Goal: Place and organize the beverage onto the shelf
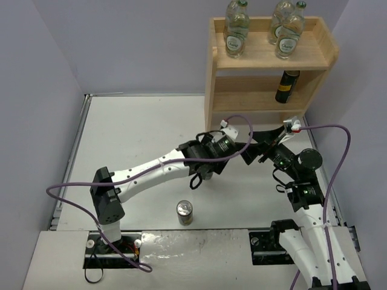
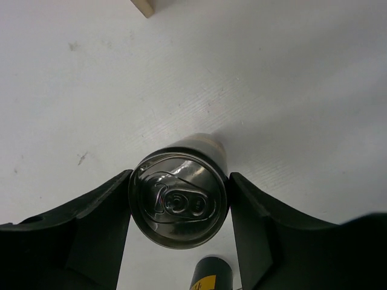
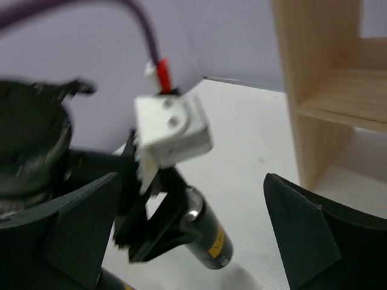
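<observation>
My left gripper has the dark can (image 2: 179,202) near its top, so my right gripper should grab the can's free lower half (image 3: 215,246) and bring it to the shelf.
My left gripper (image 2: 179,178) is shut on a slim dark can (image 2: 178,202) with a silver top, its fingers pressed against both sides. The right wrist view shows that can (image 3: 208,238), with a yellow mark, tilted in the left gripper's jaws above the table. My right gripper (image 3: 190,232) is open wide and empty, facing the left gripper from close by. In the top view both grippers meet in front of the shelf: left (image 1: 245,151), right (image 1: 263,148). The wooden shelf (image 1: 323,51) holds several clear bottles (image 1: 236,29) on its top tier and one dark can (image 1: 287,86) on the middle tier.
Another dark can (image 1: 185,212) stands on the table near the front edge, left of centre. A dark can with a yellow mark (image 2: 211,275) shows at the bottom edge of the left wrist view. The shelf's side panel (image 3: 311,90) stands to the right. Purple cables loop over both arms.
</observation>
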Available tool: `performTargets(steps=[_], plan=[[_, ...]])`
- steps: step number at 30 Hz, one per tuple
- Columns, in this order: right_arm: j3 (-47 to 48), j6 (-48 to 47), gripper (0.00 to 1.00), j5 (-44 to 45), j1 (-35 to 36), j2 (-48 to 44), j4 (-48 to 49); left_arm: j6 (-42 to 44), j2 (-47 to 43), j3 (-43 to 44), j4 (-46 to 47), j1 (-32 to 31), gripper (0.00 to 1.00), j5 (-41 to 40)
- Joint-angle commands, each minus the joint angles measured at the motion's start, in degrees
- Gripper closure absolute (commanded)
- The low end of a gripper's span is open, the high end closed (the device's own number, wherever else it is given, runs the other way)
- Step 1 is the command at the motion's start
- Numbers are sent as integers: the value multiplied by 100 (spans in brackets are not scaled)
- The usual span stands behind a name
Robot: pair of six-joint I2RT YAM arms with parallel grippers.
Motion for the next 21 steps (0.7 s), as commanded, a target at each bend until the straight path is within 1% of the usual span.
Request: performTargets(steps=[1, 3, 4, 5, 7, 8, 9, 11, 12, 15, 18, 21], plan=[[-528, 866, 0, -1319, 313, 0, 3072, -251, -656, 734, -486, 438, 97, -13], [-564, 474, 1, -1135, 840, 141, 2983, -278, -726, 813, -548, 667, 97, 321], [-477, -381, 1, -543, 1059, 264, 2189, -269, -770, 884, -609, 694, 98, 340], [-381, -781, 1, -145, 1575, 352, 1807, -260, -779, 980, -801, 729, 97, 358], [-187, -1459, 2, 515, 2113, 658, 1157, -208, -797, 1331, -978, 764, 98, 358], [-151, -1863, 3, 1127, 2368, 774, 1057, -173, -806, 1454, -1197, 773, 98, 332], [-116, -1997, 4, 1403, 2797, 1001, 1074, -155, -806, 1708, -1294, 782, 97, 262], [-160, -2165, 4, 1834, 3247, 1213, 1327, -76, -823, 1912, -1514, 791, 97, 252], [-247, -2165, 4, 1906, 3346, 1440, 1773, -58, -824, 2121, -1585, 791, 98, 252], [-248, -2288, 5, 2239, 3644, 1924, 2311, 56, -850, 2352, -1770, 782, 97, 419], [-116, -2429, 9, 2539, 3742, 2355, 2558, 144, -885, 2571, -1910, 756, 98, 612], [-11, -2622, 10, 2513, 3760, 2663, 2813, 205, -894, 2712, -2051, 738, 98, 727]])
